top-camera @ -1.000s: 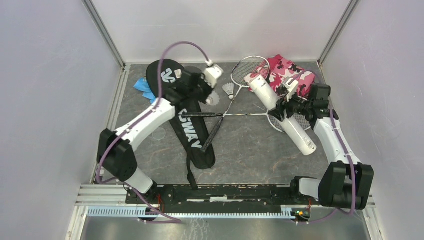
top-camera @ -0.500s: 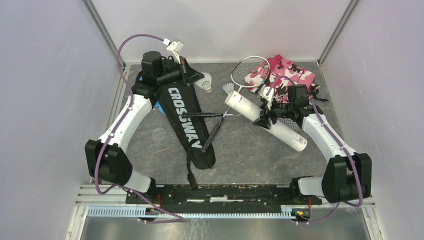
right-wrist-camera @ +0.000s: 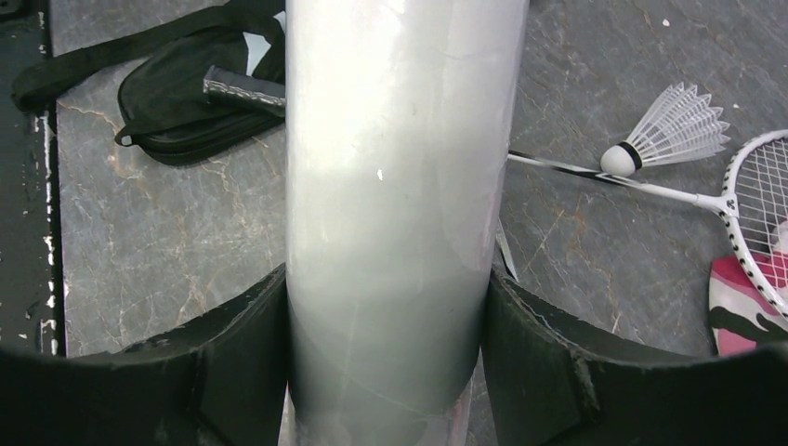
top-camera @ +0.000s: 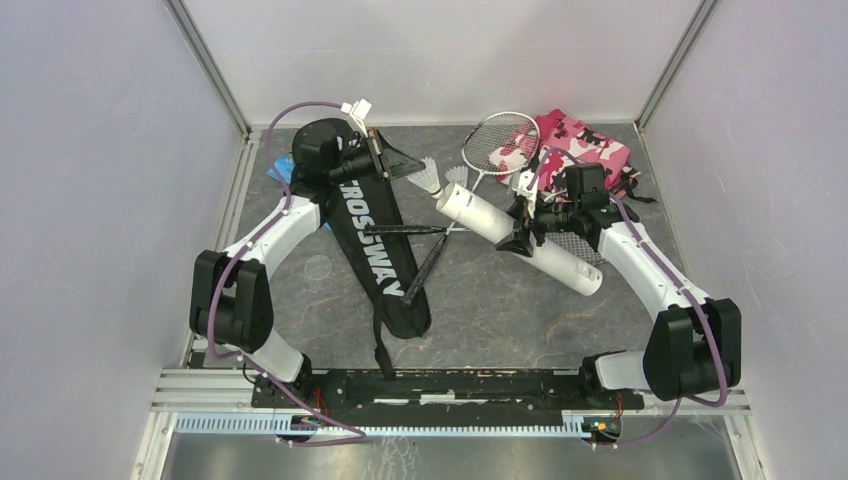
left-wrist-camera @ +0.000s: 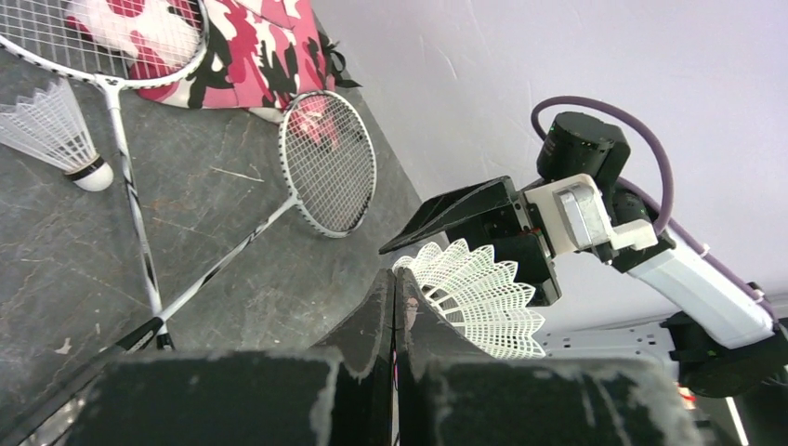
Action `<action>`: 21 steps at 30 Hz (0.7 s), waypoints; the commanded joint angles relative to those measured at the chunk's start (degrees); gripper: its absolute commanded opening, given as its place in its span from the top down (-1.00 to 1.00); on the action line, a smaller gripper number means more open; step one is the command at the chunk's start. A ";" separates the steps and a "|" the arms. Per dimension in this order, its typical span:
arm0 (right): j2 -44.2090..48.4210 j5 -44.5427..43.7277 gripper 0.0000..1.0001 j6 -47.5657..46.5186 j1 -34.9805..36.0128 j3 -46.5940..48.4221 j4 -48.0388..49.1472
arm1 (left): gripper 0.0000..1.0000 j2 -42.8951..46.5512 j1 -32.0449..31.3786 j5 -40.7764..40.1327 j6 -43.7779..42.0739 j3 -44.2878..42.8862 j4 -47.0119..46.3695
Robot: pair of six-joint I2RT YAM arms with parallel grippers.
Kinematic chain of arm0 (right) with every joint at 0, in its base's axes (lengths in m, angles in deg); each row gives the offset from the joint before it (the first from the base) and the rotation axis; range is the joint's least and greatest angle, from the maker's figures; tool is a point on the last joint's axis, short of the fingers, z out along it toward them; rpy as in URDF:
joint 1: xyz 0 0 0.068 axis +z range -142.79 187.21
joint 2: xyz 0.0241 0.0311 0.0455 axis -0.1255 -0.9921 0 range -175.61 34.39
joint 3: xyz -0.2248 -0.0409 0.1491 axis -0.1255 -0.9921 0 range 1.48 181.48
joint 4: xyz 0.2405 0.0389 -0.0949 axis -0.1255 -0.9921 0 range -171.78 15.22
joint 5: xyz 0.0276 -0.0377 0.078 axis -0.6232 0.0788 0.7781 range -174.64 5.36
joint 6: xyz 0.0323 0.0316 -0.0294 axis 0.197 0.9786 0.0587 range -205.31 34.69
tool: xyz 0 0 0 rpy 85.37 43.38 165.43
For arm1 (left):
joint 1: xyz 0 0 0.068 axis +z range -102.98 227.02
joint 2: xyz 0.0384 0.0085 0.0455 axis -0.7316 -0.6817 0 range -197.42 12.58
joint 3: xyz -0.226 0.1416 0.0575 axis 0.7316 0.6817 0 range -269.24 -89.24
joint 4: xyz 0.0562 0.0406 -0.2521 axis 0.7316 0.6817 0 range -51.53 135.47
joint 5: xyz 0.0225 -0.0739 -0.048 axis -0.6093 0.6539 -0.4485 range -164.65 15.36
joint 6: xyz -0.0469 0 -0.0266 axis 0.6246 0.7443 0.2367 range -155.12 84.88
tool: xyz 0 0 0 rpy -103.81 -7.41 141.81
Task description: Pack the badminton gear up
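Note:
The robot's left gripper is pinching the edge of the shuttlecock's skirt (top-camera: 425,177), which sticks out of the white tube, so the robot should open that gripper and push the shuttlecock in at the tube's opening (top-camera: 445,198).
My left gripper (top-camera: 404,168) (left-wrist-camera: 394,283) is shut on the skirt edge of a white shuttlecock (top-camera: 428,179) (left-wrist-camera: 479,299), held in the air just left of the near end of the long white tube (top-camera: 515,240) (right-wrist-camera: 400,186). My right gripper (top-camera: 530,228) (right-wrist-camera: 386,279) is shut on that tube, which slants over the table. A second shuttlecock (top-camera: 457,174) (right-wrist-camera: 674,130) lies on the table. Two silver rackets (top-camera: 500,142) (left-wrist-camera: 330,163) lie crossed, their black handles (top-camera: 428,250) by the black CROSSWAY bag (top-camera: 375,250).
The pink camouflage cloth (top-camera: 590,148) is bunched in the back right corner, partly under one racket head. A blue cloth (top-camera: 278,171) peeks out at the back left beside the bag. Grey walls close in on both sides and the back.
The left gripper has carried the shuttlecock up, near the tube's end. The right arm has swung the tube leftward, bringing that end closer to the shuttlecock.

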 commanded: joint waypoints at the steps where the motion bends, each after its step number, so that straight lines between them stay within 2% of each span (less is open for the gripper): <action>1: -0.01 3.44 0.22 0.95 0.58 2.66 1.49 | 0.96 -0.89 -0.75 2.06 8.44 1.21 -9.82; 5: -0.29 4.13 0.22 2.76 0.98 2.79 2.72 | 0.96 -2.30 -2.13 2.35 12.24 2.74 -14.23; 13: -0.14 4.30 0.24 7.16 1.04 2.94 6.18 | 0.94 -4.36 -4.59 3.29 12.05 3.67 -14.47; 16: -0.09 4.11 0.24 7.11 0.99 3.10 6.31 | 0.71 -4.87 -4.62 3.77 9.22 2.79 -11.95; 19: 0.08 3.72 0.24 6.51 1.01 3.15 5.93 | 0.38 -4.89 -4.54 3.73 4.97 1.08 -7.88; 21: 0.11 3.45 0.24 6.17 0.94 3.01 5.76 | 0.26 -4.75 -4.53 3.79 1.62 -0.49 -4.49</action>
